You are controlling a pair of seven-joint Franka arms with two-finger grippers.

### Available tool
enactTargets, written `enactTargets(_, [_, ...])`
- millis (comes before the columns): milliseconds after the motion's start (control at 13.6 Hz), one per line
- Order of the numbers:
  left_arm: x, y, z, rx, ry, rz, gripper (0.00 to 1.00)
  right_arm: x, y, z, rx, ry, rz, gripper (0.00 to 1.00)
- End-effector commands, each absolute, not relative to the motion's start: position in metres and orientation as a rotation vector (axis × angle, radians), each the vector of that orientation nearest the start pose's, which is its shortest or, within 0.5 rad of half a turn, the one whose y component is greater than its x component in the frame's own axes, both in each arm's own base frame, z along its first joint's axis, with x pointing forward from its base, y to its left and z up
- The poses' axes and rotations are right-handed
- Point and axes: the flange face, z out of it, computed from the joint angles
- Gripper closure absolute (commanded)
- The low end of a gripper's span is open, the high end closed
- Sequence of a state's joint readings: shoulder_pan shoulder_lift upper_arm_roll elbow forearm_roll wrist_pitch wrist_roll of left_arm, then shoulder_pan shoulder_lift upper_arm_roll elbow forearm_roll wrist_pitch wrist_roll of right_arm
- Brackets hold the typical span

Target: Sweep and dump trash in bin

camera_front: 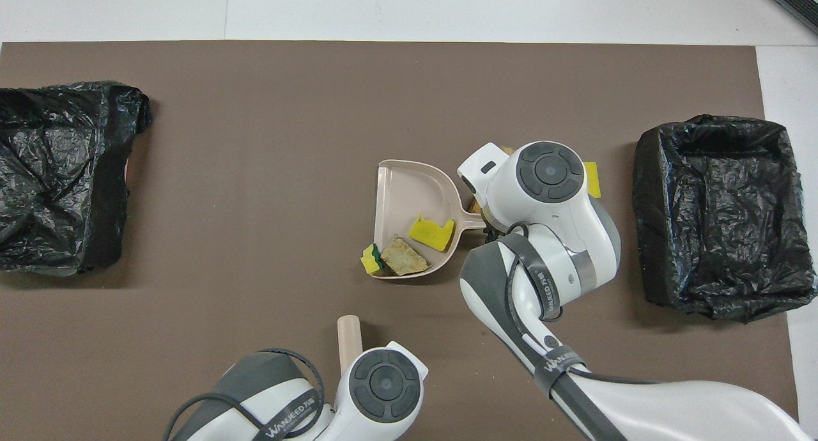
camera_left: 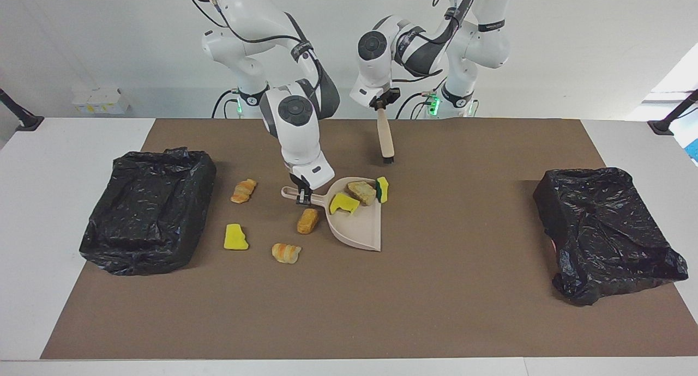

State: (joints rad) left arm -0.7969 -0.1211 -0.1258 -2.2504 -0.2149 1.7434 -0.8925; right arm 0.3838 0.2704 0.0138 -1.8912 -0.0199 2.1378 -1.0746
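Next, I bring the brush back with my left gripper and push the green-sided sponge point(camera_front: 371, 259) deeper into the pan point(camera_front: 396, 220) before lifting, because the sponge sticks out past the dustpan's open edge.
My right gripper point(camera_left: 301, 196) is shut on the handle of the beige dustpan point(camera_left: 357, 229), point(camera_front: 409, 188) at mid-table. In the pan lie three pieces of trash: a yellow sponge chunk point(camera_left: 344, 203), point(camera_front: 432, 232), a tan piece point(camera_left: 361, 190), point(camera_front: 404, 257) and a green-sided sponge point(camera_left: 383, 189), point(camera_front: 370, 259) at the corner of the pan's open edge. My left gripper point(camera_left: 383, 101) is shut on the beige hand brush point(camera_left: 386, 139), point(camera_front: 349, 339), which hangs in the air over the mat, bristles down. Several scraps lie loose on the mat: two pastries point(camera_left: 244, 190), point(camera_left: 286, 253), an orange piece point(camera_left: 308, 221) and a yellow sponge point(camera_left: 235, 237), point(camera_front: 593, 179).
A bin lined with a black bag point(camera_left: 150, 210), point(camera_front: 722, 217) stands at the right arm's end of the brown mat. A second black-bagged bin point(camera_left: 605, 231), point(camera_front: 57, 172) stands at the left arm's end. My right arm's wrist covers its gripper in the overhead view.
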Motion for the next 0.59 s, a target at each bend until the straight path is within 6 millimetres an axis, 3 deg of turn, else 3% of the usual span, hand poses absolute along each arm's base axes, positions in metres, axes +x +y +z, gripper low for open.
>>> enactTargets(0, [0.282, -0.359, 0.392, -2.961, -0.211, 0.534, 1.0, 0.572, 0.218, 0.36, -2.268, -2.15, 0.031, 1.0])
enactTargets(147, [0.307, -0.364, 0.374, -3.022, -0.266, 0.476, 1.0, 0.571, 0.219, 0.361, -2.269, -2.15, 0.029, 1.0])
enactTargets(294, [0.322, -0.373, 0.372, -3.123, -0.194, 0.388, 1.0, 0.571, 0.219, 0.36, -2.272, -2.145, 0.03, 1.0])
enactTargets(514, [0.336, -0.39, 0.377, -3.266, -0.047, 0.356, 1.0, 0.57, 0.219, 0.357, -2.273, -1.997, -0.054, 1.0])
